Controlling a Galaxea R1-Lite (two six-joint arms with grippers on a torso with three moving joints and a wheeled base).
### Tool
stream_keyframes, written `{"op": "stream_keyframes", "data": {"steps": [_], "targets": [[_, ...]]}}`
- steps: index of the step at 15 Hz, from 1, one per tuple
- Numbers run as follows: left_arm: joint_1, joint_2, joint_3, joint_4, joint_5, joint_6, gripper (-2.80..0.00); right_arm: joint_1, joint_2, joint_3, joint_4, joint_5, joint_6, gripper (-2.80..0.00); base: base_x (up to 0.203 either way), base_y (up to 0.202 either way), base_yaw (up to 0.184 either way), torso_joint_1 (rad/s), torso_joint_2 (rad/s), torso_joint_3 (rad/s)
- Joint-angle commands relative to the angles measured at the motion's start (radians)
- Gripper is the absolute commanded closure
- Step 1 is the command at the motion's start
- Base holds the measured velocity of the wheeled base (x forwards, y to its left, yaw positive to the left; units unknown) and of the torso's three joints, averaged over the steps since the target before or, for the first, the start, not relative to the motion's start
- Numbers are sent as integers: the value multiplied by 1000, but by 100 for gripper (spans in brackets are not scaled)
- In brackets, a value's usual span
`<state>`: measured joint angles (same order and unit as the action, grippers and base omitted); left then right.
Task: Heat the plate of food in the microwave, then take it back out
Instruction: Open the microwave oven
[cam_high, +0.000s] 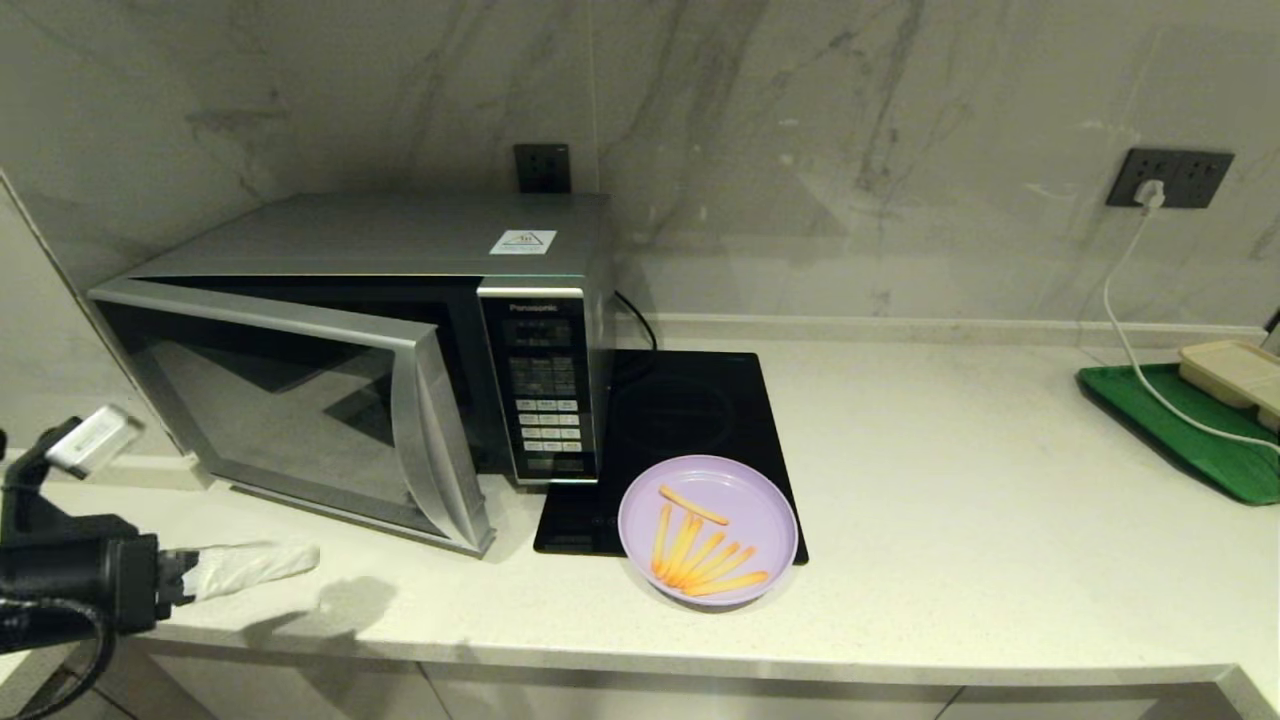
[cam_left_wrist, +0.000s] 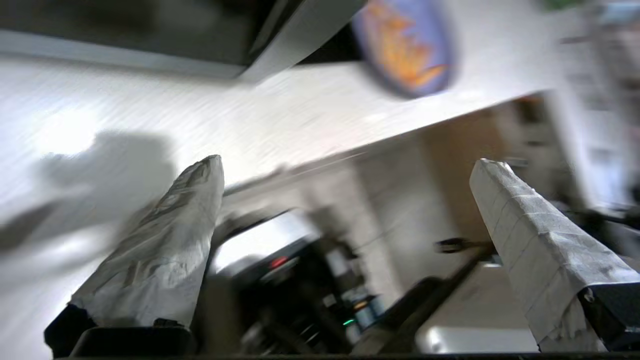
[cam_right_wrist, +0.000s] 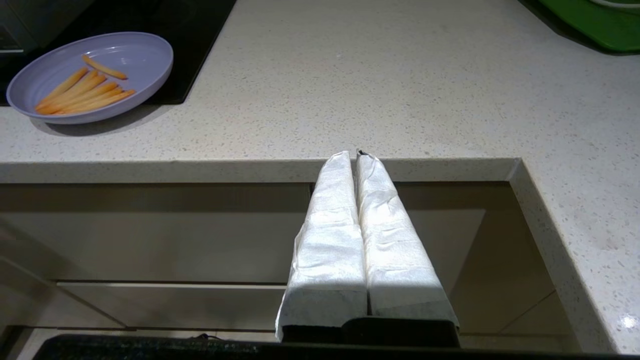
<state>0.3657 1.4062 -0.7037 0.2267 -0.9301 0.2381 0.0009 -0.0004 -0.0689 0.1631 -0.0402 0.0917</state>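
My gripper will push the door, and it will swing wide past the counter's front edge, because only the door's handle edge (cam_high: 439, 442) stands away from the microwave.
The silver microwave (cam_high: 400, 240) stands at the back left of the counter, its dark glass door (cam_high: 290, 400) swung partly open. The lilac plate of food (cam_high: 752, 496) holds several fries (cam_high: 700, 550) and rests on the front edge of the hob, to the right of the door; it also shows as the plate (cam_right_wrist: 142, 55) in the right wrist view. My left gripper (cam_left_wrist: 345, 162) is open and empty at the counter's front left, one wrapped finger (cam_high: 250, 565) over the countertop in front of the door. My right gripper (cam_right_wrist: 356, 154) is shut on nothing, just below the counter's front edge, right of the plate.
A flat black induction hob (cam_high: 690, 410) lies right of the microwave. At the far right a green tray (cam_high: 1180, 430) carries a beige rectangular tray (cam_high: 1230, 370), and a white cable (cam_high: 1130, 330) runs to it from a wall socket (cam_high: 1170, 178).
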Motion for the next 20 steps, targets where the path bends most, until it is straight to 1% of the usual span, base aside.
{"op": "stream_keyframes", "data": {"steps": [1, 2, 3, 4, 6, 7, 9, 11, 12, 13, 14, 15, 16, 20], "targets": [[12, -228, 9, 92, 313, 2, -280, 1, 0, 0, 1, -1, 0, 0, 0, 0, 0, 0, 0, 0], [13, -277, 9, 143, 379, 2, -52, -1, 0, 0, 1, 0, 0, 0, 0, 0, 0, 0, 0, 0], [13, -311, 3, 222, 440, 4, 0, -1, 0, 0, 1, -1, 0, 0, 0, 0, 0, 0, 0, 0], [13, -332, -21, 286, 495, 11, 0, 0, 0, 0, 1, 0, 0, 0, 0, 0, 0, 0, 0, 0], [13, -329, -97, 328, 560, 12, 0, 0, 0, 0, 1, 0, 0, 0, 0, 0, 0, 0, 0, 0], [10, -319, -154, 340, 584, 11, 0, 1, 0, 0, 1, 0, 0, 0, 0, 0, 0, 0, 0, 0], [-13, -266, -316, 372, 615, 1, 0, -1, 0, 0, 1, -1, 0, 0, 0, 0, 0, 0, 0, 0], [-59, -175, -532, 429, 662, -37, 0, 1, 0, 0, 1, -1, 0, 0, 0, 0, 0, 0, 0, 0], [-98, -117, -640, 451, 695, -75, 0, 1, 0, 0, 1, 0, 0, 0, 0, 0, 0, 0, 0, 0], [-150, -51, -752, 468, 740, -129, 0, 0, 0, 0, 1, -1, 0, 0, 0, 0, 0, 0, 0, 0], [-214, 25, -847, 481, 794, -184, 0, 0, 0, 0, 1, 0, 0, 0, 0, 0, 0, 0, 0, 0], [-284, 86, -909, 490, 845, -226, 0, 1, 0, 0, 1, 0, 0, 0, 0, 0, 0, 0, 0, 0], [-353, 129, -955, 496, 895, -257, 0, 1, 0, 0, 1, -1, 0, 0, 0, 0, 0, 0, 0, 0], [-543, 213, -1034, 501, 1035, -318, 0, 1, 0, 0, 1, 0, 0, 0, 0, 0, 0, 0, 0, 0]]}}
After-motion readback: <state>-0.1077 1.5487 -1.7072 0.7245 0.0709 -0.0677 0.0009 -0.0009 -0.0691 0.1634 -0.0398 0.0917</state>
